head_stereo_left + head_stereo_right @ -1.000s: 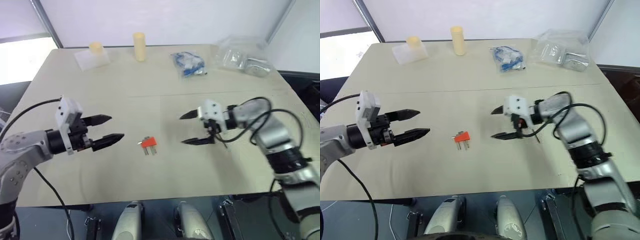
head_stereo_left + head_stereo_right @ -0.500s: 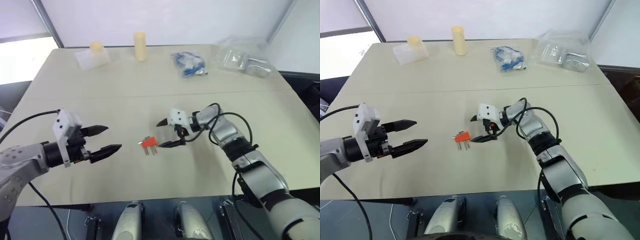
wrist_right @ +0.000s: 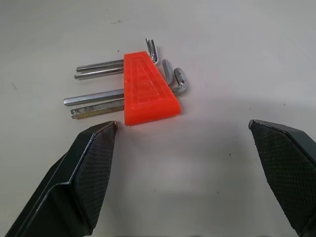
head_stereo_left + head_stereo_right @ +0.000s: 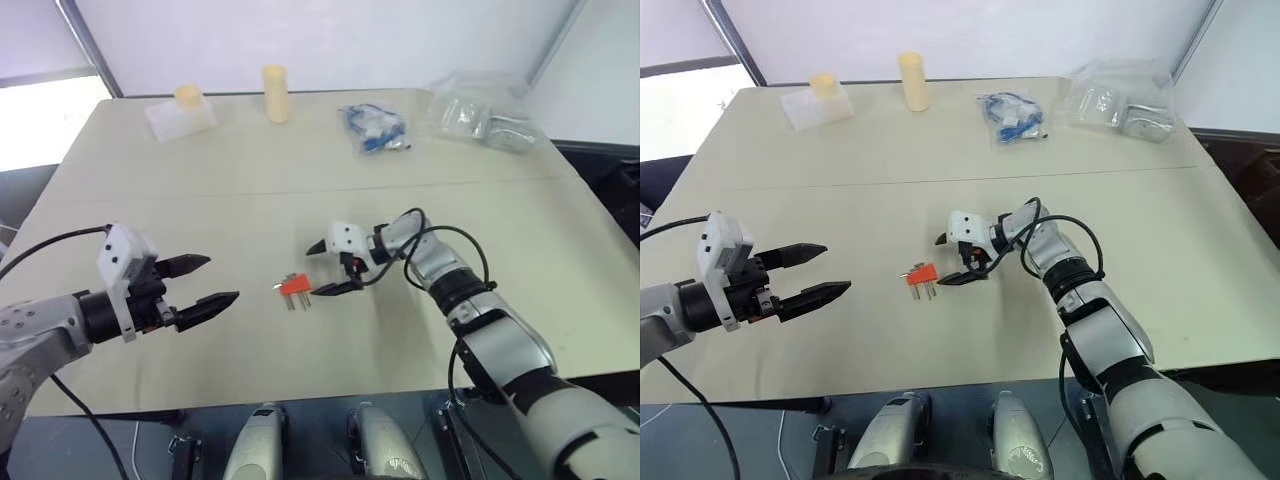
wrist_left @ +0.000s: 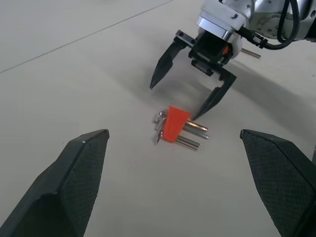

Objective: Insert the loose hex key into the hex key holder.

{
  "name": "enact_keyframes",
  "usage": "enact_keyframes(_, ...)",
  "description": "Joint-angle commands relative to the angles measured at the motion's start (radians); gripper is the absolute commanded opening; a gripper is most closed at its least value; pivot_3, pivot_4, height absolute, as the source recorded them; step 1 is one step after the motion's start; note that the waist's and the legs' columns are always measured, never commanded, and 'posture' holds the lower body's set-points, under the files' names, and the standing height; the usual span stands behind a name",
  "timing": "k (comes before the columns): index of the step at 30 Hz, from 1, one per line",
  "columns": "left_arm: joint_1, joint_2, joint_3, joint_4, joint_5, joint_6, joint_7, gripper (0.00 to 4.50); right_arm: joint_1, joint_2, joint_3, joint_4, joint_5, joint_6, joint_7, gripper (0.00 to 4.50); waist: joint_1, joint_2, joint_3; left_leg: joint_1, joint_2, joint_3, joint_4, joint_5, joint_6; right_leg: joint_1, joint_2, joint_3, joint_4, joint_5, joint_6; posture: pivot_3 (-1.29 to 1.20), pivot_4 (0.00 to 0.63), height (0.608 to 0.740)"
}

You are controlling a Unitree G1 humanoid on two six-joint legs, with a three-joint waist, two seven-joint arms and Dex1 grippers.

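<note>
I expect the silver keys (image 4: 299,302) to stay in place and hang down when I lift the hex key holder upright, because bent ends (image 5: 159,127) catch along one edge of the holder.
The hex key holder (image 4: 295,286) is a red-orange wedge lying flat mid-table, with several silver keys (image 3: 94,96) sticking out of it. My right gripper (image 4: 320,270) is open just to its right, low over the table and pointing at it; the holder (image 3: 147,89) lies just ahead of the fingertips, one of them (image 5: 197,114) close to the keys' long ends. My left gripper (image 4: 220,278) is open, a hand's width left of the holder and clear of it. A thin rod end (image 5: 251,53) beside my right wrist looks like the loose hex key.
At the far edge stand a yellow cylinder (image 4: 275,93), a clear box with a shorter yellow piece (image 4: 185,108), a bag of blue parts (image 4: 375,128) and a clear plastic bag (image 4: 485,115). The table's front edge (image 4: 300,385) runs close below the grippers.
My right gripper has swung left and down from the table's right half until its open jaws are beside the holder. The left gripper has moved a little toward the table's front edge. Both stayed open.
</note>
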Motion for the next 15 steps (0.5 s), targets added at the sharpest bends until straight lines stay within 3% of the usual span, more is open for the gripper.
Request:
enact_keyframes(1,0.002,0.005,0.036,-0.02,0.0,-0.018,0.001,4.47,-0.02,0.015,-0.011,0.007,-0.012,-0.016,-0.005,4.45,-0.003,0.0,0.0,0.0,0.0,0.0,0.0,0.0,0.0,0.0,0.0,0.0,0.0,0.0,0.0,0.0,0.15,0.74)
enact_keyframes(15,0.008,0.004,0.035,-0.02,0.02,-0.03,0.001,4.47,-0.013,0.044,0.008,0.006,-0.049,-0.047,0.027,4.45,-0.004,0.0,0.0,0.0,0.0,0.0,0.0,0.0,0.0,0.0,0.0,0.0,0.0,0.0,0.0,0.0,0.15,0.74)
